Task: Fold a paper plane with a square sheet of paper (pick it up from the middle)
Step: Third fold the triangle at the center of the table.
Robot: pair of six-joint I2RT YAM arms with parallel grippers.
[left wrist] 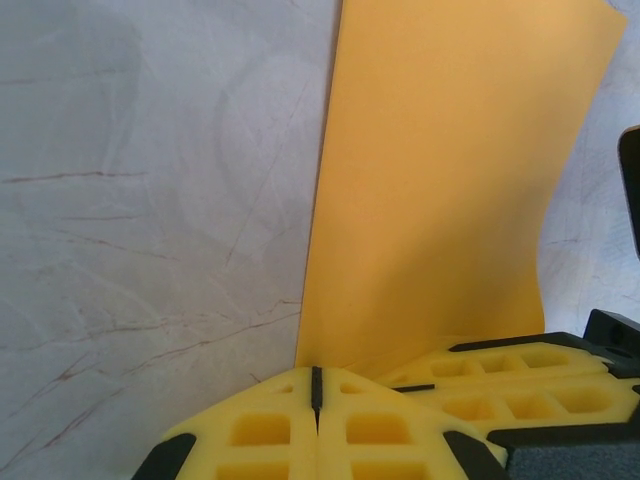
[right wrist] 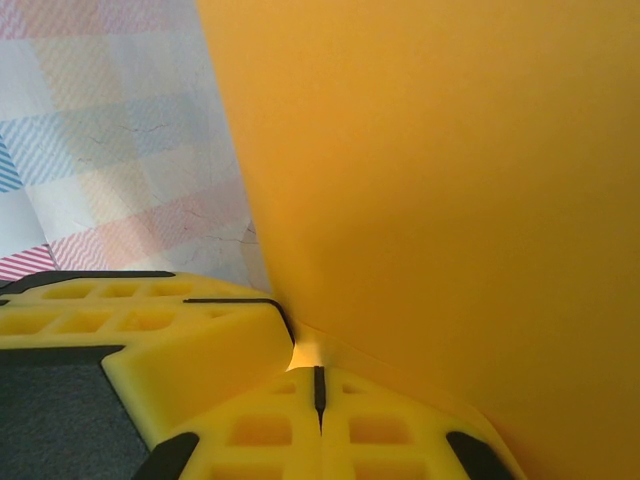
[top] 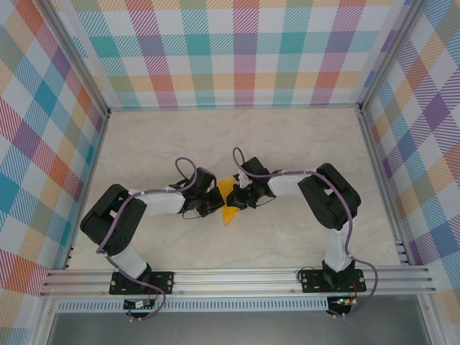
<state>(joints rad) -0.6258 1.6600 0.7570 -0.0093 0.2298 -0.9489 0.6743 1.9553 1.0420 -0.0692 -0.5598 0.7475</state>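
Observation:
My right gripper's fingers are meeting my left gripper's fingers where the paper rises steeply (right wrist: 312, 347), so my right gripper should move back along the fold (right wrist: 430, 372) toward the paper's edge.
The square sheet of paper (top: 229, 213) is orange and lies creased at mid-table, wedged between my two grippers. My left gripper (top: 213, 202) is shut, its yellow fingertips (left wrist: 317, 385) meeting the sheet's (left wrist: 440, 190) lower edge; the dark seam between the pads holds no paper. My right gripper (top: 238, 197) is shut too. In the right wrist view the paper (right wrist: 440, 180) rises steeply from that gripper's (right wrist: 319, 385) tips and lies over its right finger. The grippers stand tip to tip, the right one's fingers (left wrist: 520, 385) beside the left one's, the left one's fingers (right wrist: 150, 340) beside the right one's.
The marble table top (top: 237, 136) is walled by plaid panels at the back (top: 237, 50) and on both sides. An aluminium rail (top: 237, 277) carrying both arm bases runs along the near edge.

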